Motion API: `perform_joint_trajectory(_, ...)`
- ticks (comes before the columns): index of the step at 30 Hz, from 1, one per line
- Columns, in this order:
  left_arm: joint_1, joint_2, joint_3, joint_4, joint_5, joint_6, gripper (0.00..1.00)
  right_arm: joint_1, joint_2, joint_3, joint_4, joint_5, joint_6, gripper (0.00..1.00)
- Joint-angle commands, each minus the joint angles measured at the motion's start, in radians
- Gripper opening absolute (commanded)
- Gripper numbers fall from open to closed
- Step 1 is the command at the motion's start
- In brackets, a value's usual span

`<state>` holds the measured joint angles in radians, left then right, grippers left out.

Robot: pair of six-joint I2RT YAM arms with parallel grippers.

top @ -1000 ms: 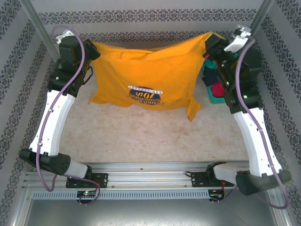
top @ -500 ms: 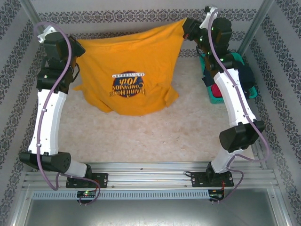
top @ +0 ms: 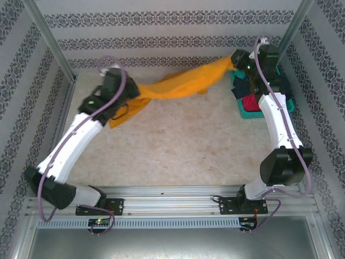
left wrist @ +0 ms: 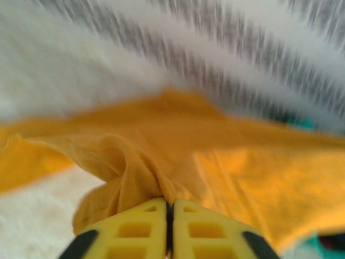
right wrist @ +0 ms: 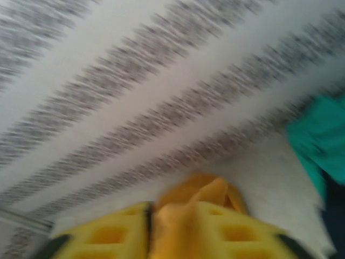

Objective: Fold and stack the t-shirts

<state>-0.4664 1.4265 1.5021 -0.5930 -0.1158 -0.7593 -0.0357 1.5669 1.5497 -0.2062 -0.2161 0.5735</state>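
The orange-yellow t-shirt is stretched in a bunched band [top: 181, 85] from one gripper to the other, so I should put it down and pull its near edge [top: 176, 97] with my right gripper.
The orange-yellow t-shirt [top: 178, 85] stretches as a narrow, bunched band across the back of the table, from left of centre up to the right. My left gripper [top: 129, 93] holds its left end, and in the left wrist view the yellow jaws [left wrist: 168, 202] are shut with a fold of the cloth [left wrist: 242, 167] pinched at their tips. My right gripper [top: 233, 63] holds the right end by the back wall. In the blurred right wrist view its jaws [right wrist: 178, 211] are parted, with orange cloth [right wrist: 207, 190] between them. More t-shirts, red [top: 250, 102] and dark navy [top: 243, 87], lie in the basket.
A teal mesh basket [top: 249, 114] stands at the back right, beside the right arm. Patterned walls close the table on three sides, with metal posts at the back corners. The pale tabletop [top: 178, 145] lies bare in front of the shirt.
The shirt hung spread wide between two raised grippers; now it is drawn into a low, twisted band. The left arm swung right and down, and the right gripper moved right along the back wall.
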Motion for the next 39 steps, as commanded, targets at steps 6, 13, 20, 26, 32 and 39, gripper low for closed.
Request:
perform_joint_trajectory(6, -0.105, 0.144, -0.014, -0.018, 0.198, -0.019, 1.00, -0.028, -0.094, -0.175, -0.058, 0.121, -0.012, 0.95)
perform_joint_trajectory(13, 0.170, 0.047, -0.171, -0.042, 0.161, -0.007, 1.00, 0.139, -0.087, -0.273, -0.050, 0.087, -0.093, 0.88)
perform_joint_trajectory(20, 0.455, 0.041, -0.265, -0.021, 0.170, -0.068, 1.00, 0.477, 0.076, -0.259, -0.062, 0.004, -0.426, 0.85)
perform_joint_trajectory(26, 0.575, 0.037, -0.319, -0.008, 0.218, -0.105, 1.00, 0.709, 0.318, -0.100, -0.177, -0.018, -0.637, 0.84)
perform_joint_trajectory(32, 0.592, 0.027, -0.350, -0.010, 0.218, -0.107, 1.00, 0.790, 0.514, 0.013, -0.282, 0.078, -0.728, 0.74)
perform_joint_trajectory(39, 0.592, 0.029, -0.385, 0.009, 0.221, -0.117, 1.00, 0.782, 0.539, -0.021, -0.312, 0.164, -0.772, 0.57)
